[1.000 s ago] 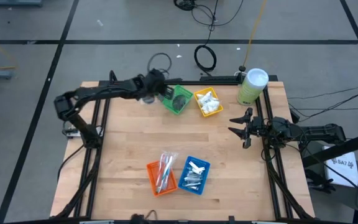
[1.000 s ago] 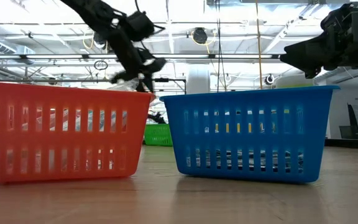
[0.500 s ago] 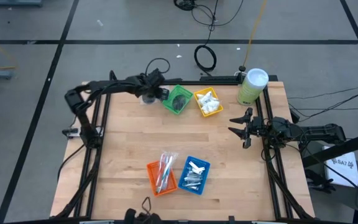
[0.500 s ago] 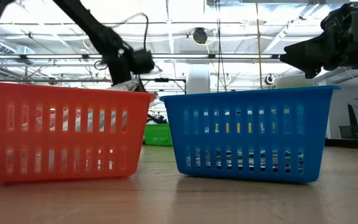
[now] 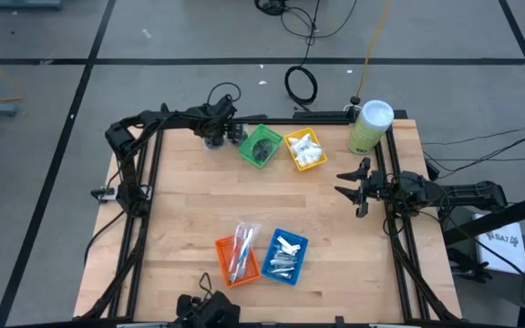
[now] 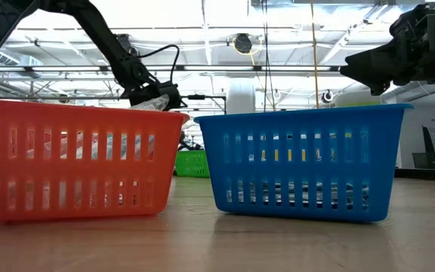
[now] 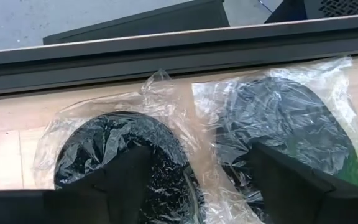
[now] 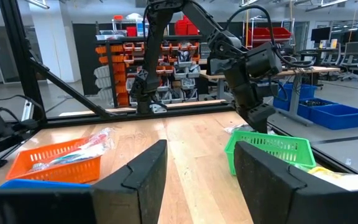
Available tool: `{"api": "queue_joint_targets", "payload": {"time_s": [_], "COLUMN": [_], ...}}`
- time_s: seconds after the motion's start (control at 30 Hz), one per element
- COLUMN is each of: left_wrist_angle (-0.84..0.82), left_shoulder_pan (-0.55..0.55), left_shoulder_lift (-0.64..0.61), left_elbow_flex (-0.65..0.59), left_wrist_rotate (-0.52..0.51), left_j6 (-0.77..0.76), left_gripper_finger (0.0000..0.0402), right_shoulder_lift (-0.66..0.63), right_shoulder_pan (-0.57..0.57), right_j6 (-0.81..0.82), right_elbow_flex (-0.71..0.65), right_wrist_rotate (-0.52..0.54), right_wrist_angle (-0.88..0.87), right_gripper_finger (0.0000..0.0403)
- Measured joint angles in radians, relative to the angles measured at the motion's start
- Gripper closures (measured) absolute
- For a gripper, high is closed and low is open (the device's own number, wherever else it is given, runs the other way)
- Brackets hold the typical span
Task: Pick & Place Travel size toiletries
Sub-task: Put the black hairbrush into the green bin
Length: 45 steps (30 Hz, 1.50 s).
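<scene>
My left gripper should back away, turn and pinch just the disc farther from the green tray (image 7: 114,138), because its fingers spread across both wrapped discs.
Two dark grey round discs, each in a clear wrapper, lie on the table by its far edge: one (image 7: 114,152) and the other (image 7: 291,118). They lie just left of the green tray (image 5: 261,144). My left gripper (image 7: 197,158) (image 5: 215,137) is open and low over them, with one finger in front of each disc. Off to the right of the table, my right gripper (image 5: 340,182) (image 8: 201,162) waits open, above the table, with nothing between its fingers. My left gripper comes down at the two wrapped discs from above, near the far edge, its fingers spread with one finger (image 7: 120,180) over the left disc and the other over the right one. Whether the fingertips touch the wrappers, I cannot tell.
A yellow tray (image 5: 305,150) of white packets stands right of the green one. The orange tray (image 5: 237,258) and blue tray (image 5: 286,255) stand near the front edge. A pale green canister (image 5: 370,126) is at the far right corner. A dark frame rail (image 7: 166,59) runs along the far edge.
My left gripper has moved from beside the green tray a little toward the table's left edge and has come down close to the table.
</scene>
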Motion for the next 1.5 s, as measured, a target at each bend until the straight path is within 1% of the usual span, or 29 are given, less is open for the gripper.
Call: {"api": "queue_joint_targets", "payload": {"time_s": [0.13,0.3,0.43,0.6,0.7,0.97,1.23,1.33,1.43,1.5], "left_wrist_angle": [-0.016,-0.048,-0.028,-0.048,-0.050,-0.061,-0.063,-0.067,-0.071,-0.074], "left_shoulder_pan": [0.008,0.009,0.005,0.004,0.012,0.016,0.022,0.023,0.025,0.027], "left_shoulder_lift": [0.000,-0.006,-0.043,-0.089,-0.093,-0.052,0.003,0.002,0.002,0.002], "left_elbow_flex": [0.000,0.000,0.000,0.000,0.000,0.000,0.000,0.000,0.000,0.000], "left_wrist_rotate": [0.000,-0.001,-0.007,-0.099,-0.125,-0.136,-0.143,-0.166,-0.168,-0.168], "left_j6": [0.010,0.033,0.055,0.068,0.068,0.055,0.011,0.006,0.004,0.004], "left_gripper_finger": [0.0107,0.0098,0.0104,0.0112,0.0116,0.0120,0.0119,0.0120,0.0131,0.0147], "right_shoulder_lift": [0.000,0.000,0.000,0.000,0.000,0.000,0.000,0.000,0.000,0.000], "right_shoulder_pan": [0.000,0.000,0.000,0.000,0.000,0.000,0.000,0.000,0.000,0.000], "right_j6": [0.000,0.000,0.000,0.000,0.000,0.000,0.000,0.000,0.000,0.000], "right_elbow_flex": [0.000,0.000,0.000,0.000,0.000,0.000,0.000,0.000,0.000,0.000], "right_wrist_rotate": [0.000,0.000,0.000,0.000,0.000,0.000,0.000,0.000,0.000,0.000], "right_wrist_angle": [0.000,0.000,0.000,0.000,0.000,0.000,0.000,0.000,0.000,0.000], "right_gripper_finger": [0.0228,0.0225,0.0229,0.0227,0.0225,0.0228,0.0227,0.0229,0.0227,0.0226]}}
